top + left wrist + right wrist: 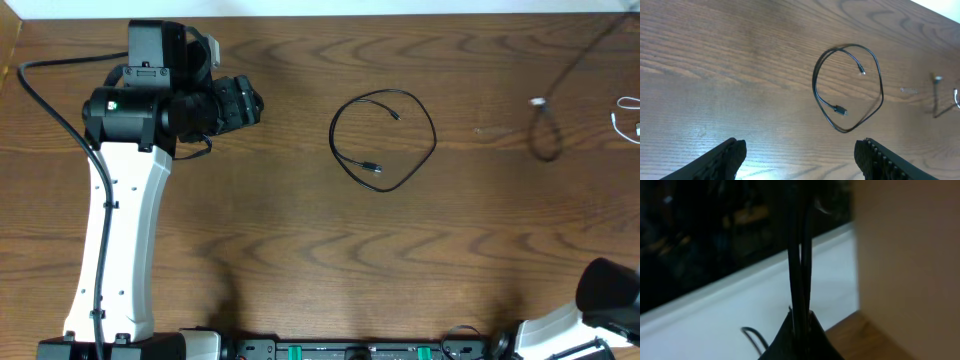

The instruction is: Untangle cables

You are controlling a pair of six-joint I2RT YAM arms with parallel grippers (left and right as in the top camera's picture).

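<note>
My right gripper should go on carrying the hanging black cable (545,132) toward the white cable (627,121) and let go of it there, because the black cable is clear of the looped cable.
A thin black cable (373,167) lies in one loose loop at the table's middle, both small plug ends inside the loop. In the left wrist view the same cable (840,110) is ahead of my left gripper (800,156). That gripper stands open with nothing between its fingers (730,156), and it hovers left of the loop (250,100). A second black cable (538,102) with a pale tip hangs from my right gripper, and a white cable (616,122) lies at the far right. My right gripper (801,316) is shut on thin black cable strands (799,255) that rise from its jaws.
The left arm's white link (115,230) and its thick black lead (40,95) cover the table's left side. Part of the right arm (610,288) shows at the bottom right corner. A white ledge (715,315) and a beige wall (910,255) fill the right wrist view.
</note>
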